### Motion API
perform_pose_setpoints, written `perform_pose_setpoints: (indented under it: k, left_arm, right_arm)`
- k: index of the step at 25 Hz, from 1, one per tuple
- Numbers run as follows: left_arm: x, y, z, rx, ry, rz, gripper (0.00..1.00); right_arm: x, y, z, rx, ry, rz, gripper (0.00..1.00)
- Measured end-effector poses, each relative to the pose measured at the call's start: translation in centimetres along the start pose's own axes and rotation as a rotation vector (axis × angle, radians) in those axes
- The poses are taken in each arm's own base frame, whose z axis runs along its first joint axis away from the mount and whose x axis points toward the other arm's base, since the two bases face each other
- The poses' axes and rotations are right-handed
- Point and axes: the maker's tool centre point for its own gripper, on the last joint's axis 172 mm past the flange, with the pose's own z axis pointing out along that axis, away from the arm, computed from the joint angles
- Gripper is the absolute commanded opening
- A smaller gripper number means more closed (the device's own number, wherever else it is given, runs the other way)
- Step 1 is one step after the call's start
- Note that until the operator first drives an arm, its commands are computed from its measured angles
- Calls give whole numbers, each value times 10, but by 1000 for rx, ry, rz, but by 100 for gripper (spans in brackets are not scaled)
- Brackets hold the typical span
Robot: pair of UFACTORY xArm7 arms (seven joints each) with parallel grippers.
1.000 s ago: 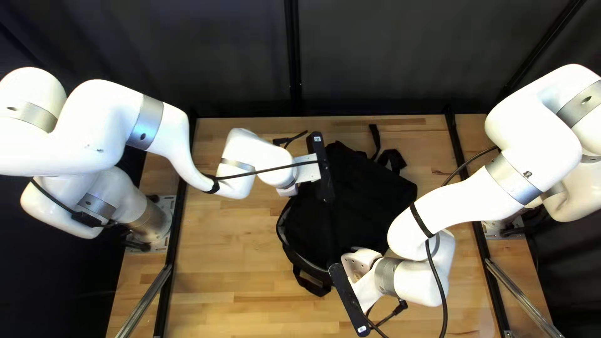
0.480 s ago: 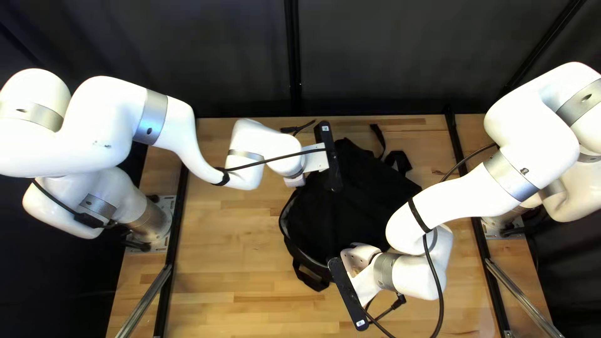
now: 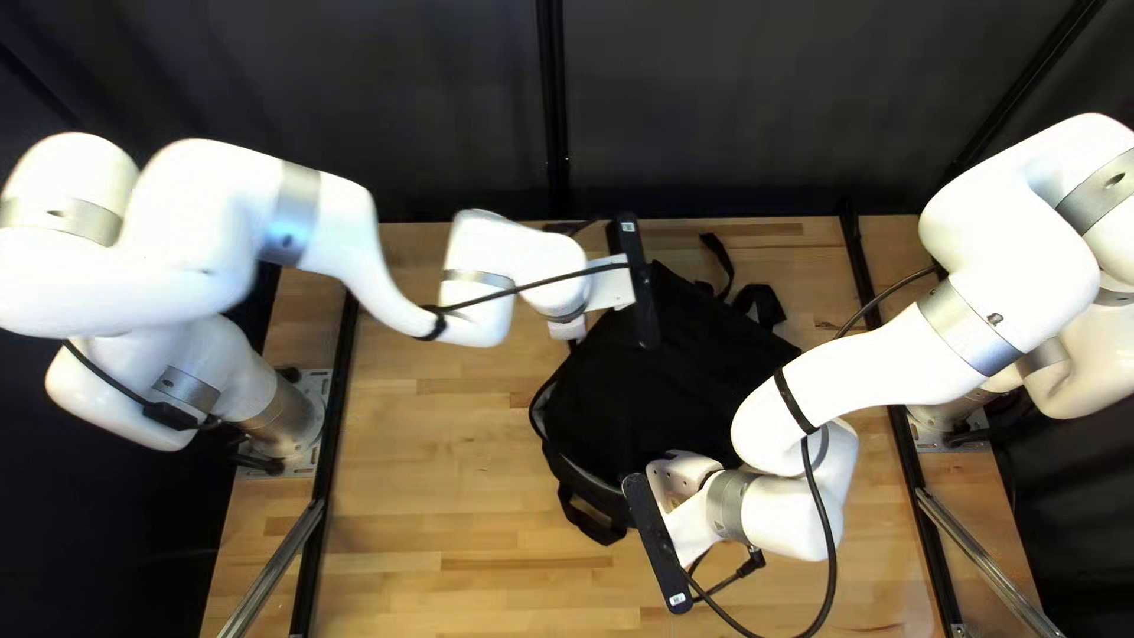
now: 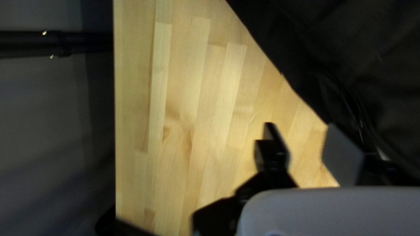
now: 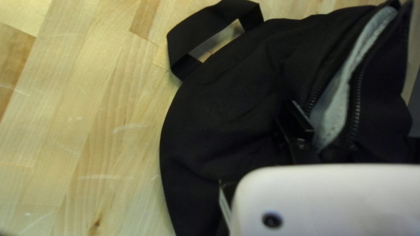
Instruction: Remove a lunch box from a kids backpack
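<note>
The grey-lined flap (image 3: 638, 394) will open back like a lid when I pull its zippered edge, because the unzipped gap (image 3: 540, 412) goes around the backpack's rim.
The left gripper (image 3: 636, 284), fingertips hidden in the top left view, is over the far-left edge of the black backpack (image 3: 685, 366). At the backpack's near end is the right gripper (image 3: 658, 544). In the left wrist view, bare table shows between the open fingers of the left gripper (image 4: 306, 148), and one finger stands beside the backpack (image 4: 350, 57). In the right wrist view the right gripper (image 5: 262, 159) is closed over the backpack's black cloth (image 5: 227, 118), one finger near the unzipped opening, whose grey lining (image 5: 334, 102) shows. No lunch box is visible.
Backpack straps (image 3: 762, 305) lie toward the table's far right. A handle loop (image 5: 210, 28) sticks out from the bag's rim. A cable (image 3: 831, 532) hangs from the right arm near the table's front. The wooden table (image 3: 437, 496) carries the bag.
My left arm has moved right and toward the table's far edge. My right gripper has shifted slightly toward the far edge. The backpack has slid a little to the right.
</note>
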Motion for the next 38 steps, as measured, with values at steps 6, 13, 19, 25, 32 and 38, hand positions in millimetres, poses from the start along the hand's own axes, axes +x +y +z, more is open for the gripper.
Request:
perform_pose_setpoints:
  k: [6, 13, 19, 25, 32, 38]
  left_arm:
    - [-68, 41, -36, 63, -8, -27, 100]
    - [-148, 86, -61, 116, -52, -73, 100]
    - [-154, 89, -63, 119, -54, -76, 100]
    - [-154, 89, -63, 119, -54, -76, 100]
    - [-154, 89, -63, 119, -54, -76, 100]
    - [-154, 89, -63, 119, -54, -76, 100]
  right_arm:
    - [8, 6, -2, -1, -44, 83, 100]
    - [30, 3, -6, 21, -71, 163, 100]
    - [27, 5, 2, 20, -103, 211, 100]
    - [21, 9, 0, 9, -132, 249, 0]
    - [11, 16, 4, 15, -149, 267, 0]
    - [13, 23, -5, 21, -142, 263, 0]
